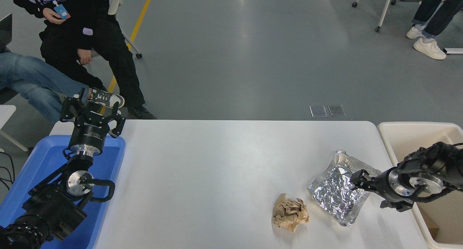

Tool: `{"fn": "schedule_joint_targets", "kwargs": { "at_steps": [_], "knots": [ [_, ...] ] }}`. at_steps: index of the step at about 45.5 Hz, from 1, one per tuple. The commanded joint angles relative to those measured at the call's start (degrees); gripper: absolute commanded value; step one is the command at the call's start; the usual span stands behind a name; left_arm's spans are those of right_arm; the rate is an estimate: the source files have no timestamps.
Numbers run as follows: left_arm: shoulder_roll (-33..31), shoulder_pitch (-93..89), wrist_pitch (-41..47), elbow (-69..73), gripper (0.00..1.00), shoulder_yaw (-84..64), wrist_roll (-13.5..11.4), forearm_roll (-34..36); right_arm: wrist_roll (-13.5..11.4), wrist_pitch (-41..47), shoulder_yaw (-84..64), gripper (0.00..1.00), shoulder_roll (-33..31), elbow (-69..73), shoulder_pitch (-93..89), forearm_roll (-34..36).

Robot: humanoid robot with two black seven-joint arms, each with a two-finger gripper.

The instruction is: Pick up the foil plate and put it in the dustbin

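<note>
The foil plate's raised rim (356, 163) sticks up around its crinkled base. The foil plate will stay in its tray shape when I pick it up by one edge.
The foil plate (336, 191), crinkled and silver with a raised rim, lies on the white table (217, 169) at the right. My right gripper (369, 192) comes in low from the right edge and points left at the plate's right rim. Its fingers are open, one over the rim and the other near the table beside it. The cream dustbin (398, 128) stands off the table's right end, behind that arm. My left gripper (92, 110) stays parked at the lower left, open and holding nothing.
A crumpled tan paper ball (290, 213) lies just left of the plate. A blue tub (39, 162) sits under the left arm. People sit beyond the far left corner (72, 43); another person's feet (425, 46) show at the top right.
</note>
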Motion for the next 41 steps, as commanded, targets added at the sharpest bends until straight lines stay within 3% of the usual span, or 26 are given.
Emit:
{"fn": "schedule_joint_targets", "kwargs": {
  "at_steps": [1, 7, 16, 26, 41],
  "knots": [
    [0.0, 0.0, 0.0, 0.0, 0.99, -0.1, 0.0, 0.0, -0.1, -2.3, 1.2, 0.83, 0.2, -0.4, -1.1, 1.6],
    [0.0, 0.0, 0.0, 0.0, 0.99, 0.0, 0.0, 0.0, -0.1, -2.3, 2.3, 0.63, 0.1, -0.2, -1.4, 1.5],
    [0.0, 0.0, 0.0, 0.0, 0.99, 0.0, 0.0, 0.0, -0.1, -1.8, 2.3, 0.25, 0.2, 0.1, -1.3, 1.1],
    [0.0, 0.0, 0.0, 0.0, 0.99, -0.1, 0.0, 0.0, -0.1, -1.5, 2.3, 0.0, 0.1, 0.2, -1.1, 0.6],
    [0.0, 0.0, 0.0, 0.0, 0.99, -0.1, 0.0, 0.0, 0.0, -1.4, 2.3, 0.0, -0.1, 0.6, -0.2, -2.5]
  ]
}}
